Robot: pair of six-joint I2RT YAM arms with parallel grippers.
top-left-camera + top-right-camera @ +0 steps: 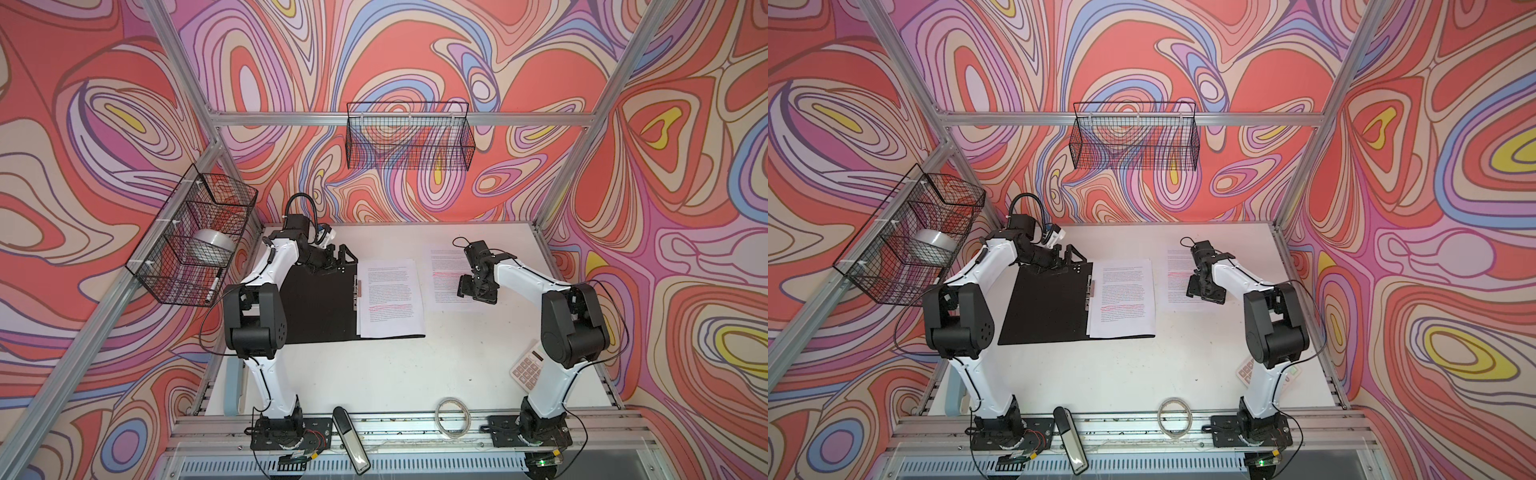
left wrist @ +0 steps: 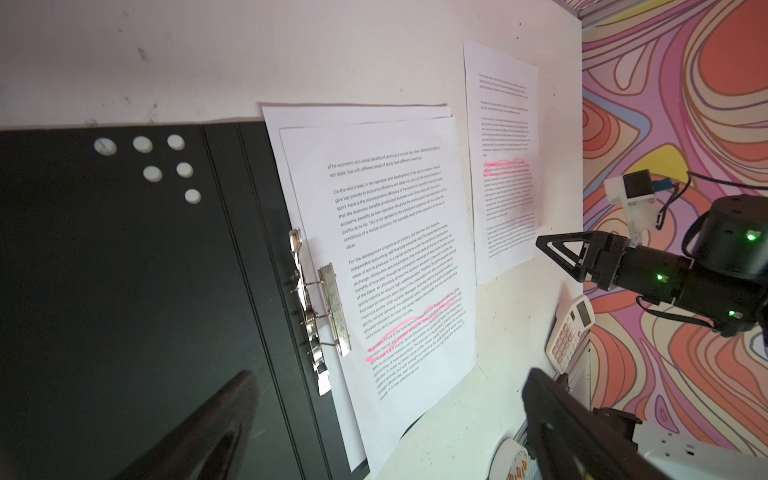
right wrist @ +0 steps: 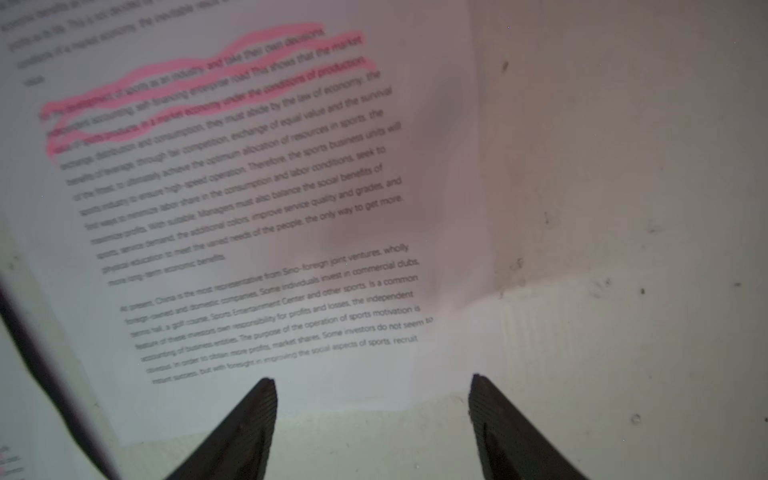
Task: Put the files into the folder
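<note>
I have my right gripper's open fingers over the loose file's near edge [image 3: 372, 412], clear of the stack, so I keep lowering them until they pinch up a fold [image 3: 376, 356].
The folder [image 1: 316, 307] lies open on the table, black inside up, with its metal clip [image 2: 322, 307] along the spine. A stack of files [image 1: 390, 299] rests on its right half, a pink highlighted line showing on the top sheet [image 2: 395, 249]. One more file [image 1: 442, 270] lies loose on the table just right of the stack. My right gripper [image 1: 469, 286] is over that sheet's right part, open, its fingertips [image 3: 266, 399] at the sheet's [image 3: 270, 208] edge with nothing between them. My left gripper [image 1: 338, 257] is open at the folder's far edge, empty.
A white calculator [image 1: 527, 370] lies by the right arm's base. A tape ring [image 1: 453, 417] and a black-and-silver stapler-like thing [image 1: 351, 440] sit at the front rail. Wire baskets hang on the back wall [image 1: 409, 137] and the left wall [image 1: 195, 237].
</note>
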